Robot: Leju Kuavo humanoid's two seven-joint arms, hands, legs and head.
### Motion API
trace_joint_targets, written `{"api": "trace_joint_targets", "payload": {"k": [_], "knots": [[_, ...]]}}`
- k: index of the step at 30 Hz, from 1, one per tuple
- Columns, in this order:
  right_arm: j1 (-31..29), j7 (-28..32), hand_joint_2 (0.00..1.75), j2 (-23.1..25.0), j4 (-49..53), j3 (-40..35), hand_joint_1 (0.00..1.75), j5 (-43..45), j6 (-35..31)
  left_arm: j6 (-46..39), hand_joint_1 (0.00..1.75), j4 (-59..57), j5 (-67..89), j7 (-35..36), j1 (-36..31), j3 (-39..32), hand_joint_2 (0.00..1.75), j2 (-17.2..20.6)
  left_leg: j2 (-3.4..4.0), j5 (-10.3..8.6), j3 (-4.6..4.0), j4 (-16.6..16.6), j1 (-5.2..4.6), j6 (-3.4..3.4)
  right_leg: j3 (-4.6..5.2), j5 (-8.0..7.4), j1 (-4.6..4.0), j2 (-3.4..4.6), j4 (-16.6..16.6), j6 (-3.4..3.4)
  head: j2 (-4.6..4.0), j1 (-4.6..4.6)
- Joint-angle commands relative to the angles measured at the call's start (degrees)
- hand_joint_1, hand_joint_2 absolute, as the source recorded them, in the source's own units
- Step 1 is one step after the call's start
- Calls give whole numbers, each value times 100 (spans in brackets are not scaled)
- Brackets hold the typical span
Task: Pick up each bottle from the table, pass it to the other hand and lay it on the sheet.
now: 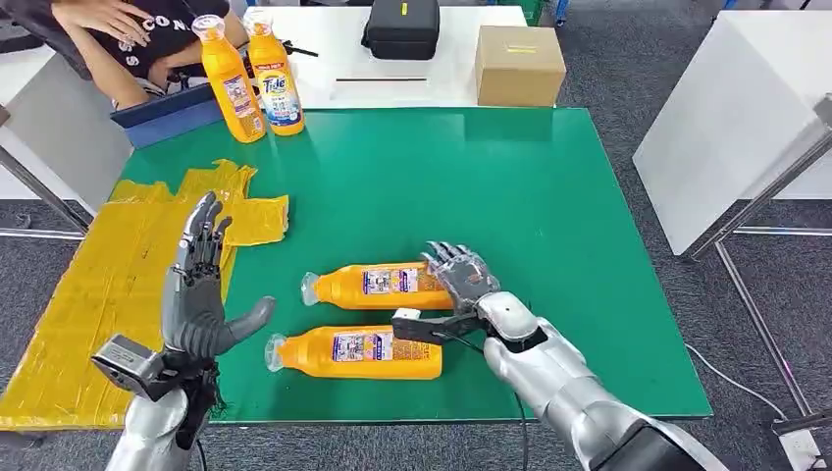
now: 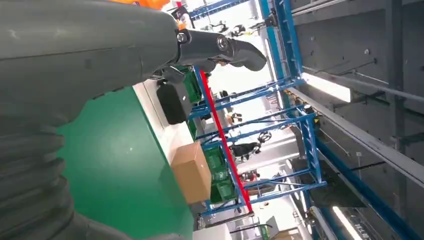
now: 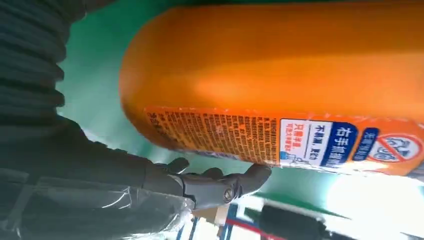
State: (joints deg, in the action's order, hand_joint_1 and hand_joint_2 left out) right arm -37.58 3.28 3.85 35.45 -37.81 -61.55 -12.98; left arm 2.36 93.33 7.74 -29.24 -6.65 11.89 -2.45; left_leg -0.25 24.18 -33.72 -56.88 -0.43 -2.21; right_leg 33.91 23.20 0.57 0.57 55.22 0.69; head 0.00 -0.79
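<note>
I expect the far orange bottle (image 1: 379, 287) to roll over a little when I put it down on the yellow sheet, because it has rounded sides (image 1: 347, 286).
Two orange bottles lie on their sides on the green table (image 1: 549, 196), caps pointing left: a far one (image 1: 378, 285) and a near one (image 1: 358, 353). My right hand (image 1: 461, 277) is at the far bottle's base end, fingers spread over it and thumb reaching between the two bottles without closing. That bottle (image 3: 280, 75) looms close in the right wrist view, with a dark finger (image 3: 220, 187) beside its label. My left hand (image 1: 201, 289) is raised and open, fingers pointing up, at the edge of the yellow sheet (image 1: 88, 294). Its thumb (image 2: 220, 45) holds nothing.
Two more orange bottles (image 1: 231, 78) (image 1: 275, 74) stand upright at the table's far left, near a seated person (image 1: 128, 29). A cardboard box (image 1: 518, 64) and a black case (image 1: 402, 27) sit on the white table behind. Another white table (image 1: 746, 108) stands to the right.
</note>
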Motion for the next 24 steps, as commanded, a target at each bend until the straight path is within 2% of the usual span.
{"api": "trace_joint_targets", "payload": {"k": [1, 24], "knots": [[-251, -38, 175, 38, -354, -305, 0, -50, -41, 19, 0, -375, -6, 25, -174, -81, 175, -30, -1, 10, 24, 2, 2, 17, -25, 11, -2, -7, -2, -6, 0, 0], [-232, 7, 175, 321, -229, -223, 0, -36, -163, -32, 0, -259, -77, 119, -127, -9, 175, 42, 3, 6, 13, 2, 2, 14, -12, 5, -1, -2, -1, -4, 0, 0]]}}
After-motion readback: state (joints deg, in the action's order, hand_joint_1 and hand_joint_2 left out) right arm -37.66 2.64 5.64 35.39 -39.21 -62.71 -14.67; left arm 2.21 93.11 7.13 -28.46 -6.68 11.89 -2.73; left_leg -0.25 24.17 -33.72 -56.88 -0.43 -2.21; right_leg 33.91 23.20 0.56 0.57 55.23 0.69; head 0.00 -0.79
